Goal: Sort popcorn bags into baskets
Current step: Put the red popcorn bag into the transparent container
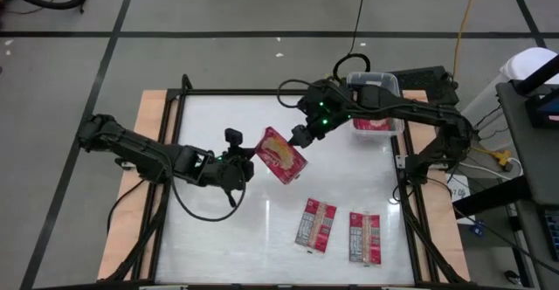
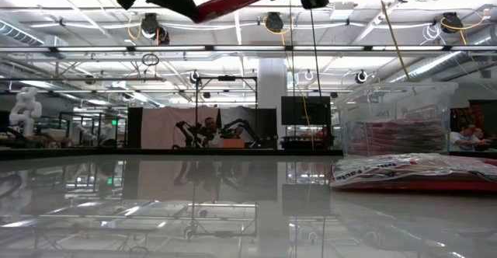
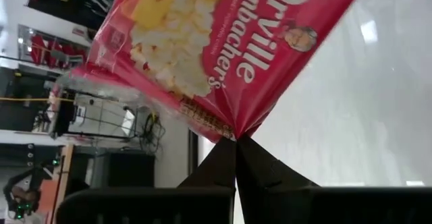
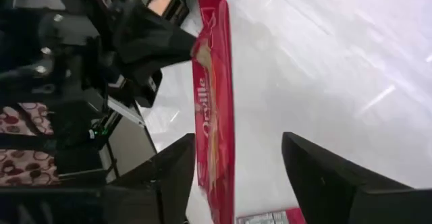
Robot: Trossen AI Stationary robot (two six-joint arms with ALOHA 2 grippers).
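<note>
The robot's left gripper is holding the red popcorn bag a long way from the clear basket, so the right gripper should grip the bag's loose end [image 1: 298, 158] and take the bag over.
A red popcorn bag [image 1: 281, 156] is up in the air over the table's middle, popcorn picture facing up; the low view shows the bag [image 2: 233, 0] well above the surface. My left gripper [image 1: 251, 162] is shut on its left side. My right gripper [image 1: 300, 137] is open at the bag's far end. In the right wrist view the bag [image 4: 214, 116] runs edge-on between its two fingers, close to one of them. Two more packets [image 1: 316, 224] [image 1: 364, 236] lie flat on the table, grey-white panels up. The clear basket [image 1: 376, 87] holds red packets. My left gripper [image 3: 236, 143] pinches the bag between its two fingertips at a corner of the crimped end seam [image 3: 226, 126]. It comes in roughly level from the table's left. The bag is lifted clear and sticks out beyond the fingers, nearly flat. My right gripper [image 4: 236, 143]: whether a finger touches the bag, I cannot tell.
The basket [image 2: 396, 118] stands at the table's far right, just behind my right arm. The two loose packets [image 2: 411, 172] lie near the right front. The table's left and middle surface [image 1: 218, 229] is bare white. A black frame [image 1: 262, 92] rims the table.
</note>
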